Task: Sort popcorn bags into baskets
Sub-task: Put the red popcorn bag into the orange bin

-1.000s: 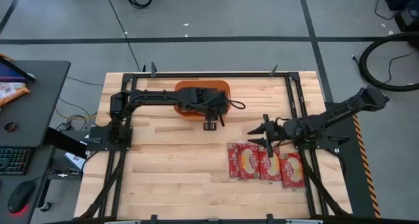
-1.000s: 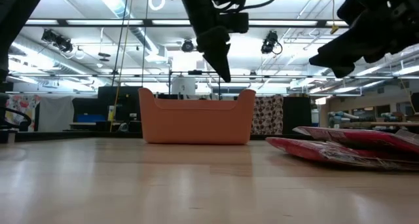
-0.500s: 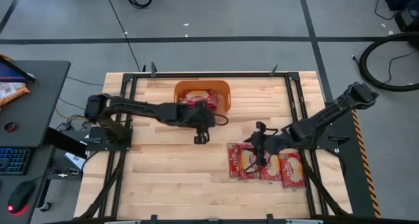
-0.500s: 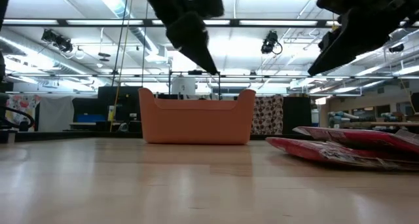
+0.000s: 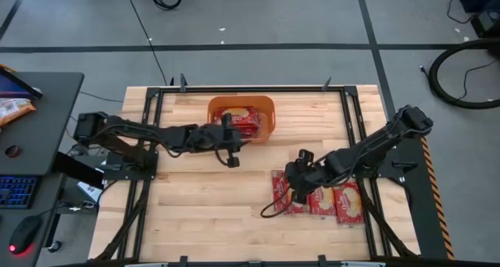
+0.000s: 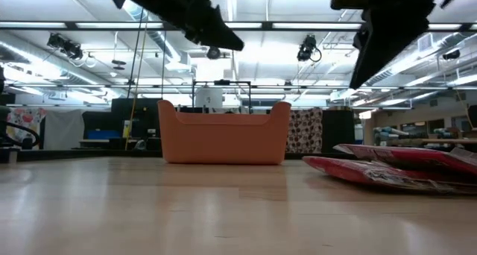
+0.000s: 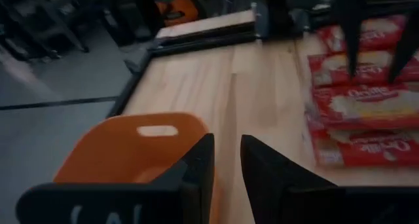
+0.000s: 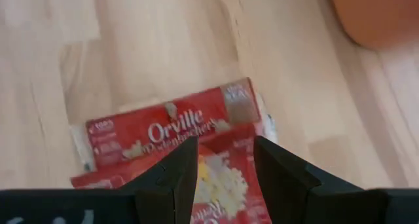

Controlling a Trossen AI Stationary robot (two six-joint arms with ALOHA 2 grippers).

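Observation:
I expect the red bag (image 8: 226, 181) to bunch up into a soft fold when I pinch it, because loose clear film (image 8: 266, 119) sticks out past the ends of the overlapping bags.
The orange basket (image 5: 266, 105) (image 6: 223, 136) stands at the table's far middle with red popcorn bags (image 5: 241, 117) lying inside it. A few more red bags (image 5: 319, 195) (image 6: 395, 169) (image 7: 366, 106) lie overlapping in a row on the wood at the near right. My left gripper (image 5: 232, 158) (image 7: 227, 145) hangs empty in front of the basket's near wall, its fingers a narrow gap apart. My right gripper (image 5: 291, 187) (image 8: 226, 152) is open above the row's left end, over a bag (image 8: 170, 135). The low view shows it (image 6: 359, 76) well clear of the bags.
Black frame rails (image 5: 353, 134) run along the table's edges. Bare wood (image 5: 203, 204) lies at the near left. A desk to the left of the table carries a keyboard (image 5: 16, 190) and an orange-and-white packet (image 5: 12, 107).
My left gripper has drawn back from above the basket's near rim toward the table's left and near side, rising, and the bags in the basket now show. My right gripper has moved left and toward the near edge, coming over the left end of the row of bags.

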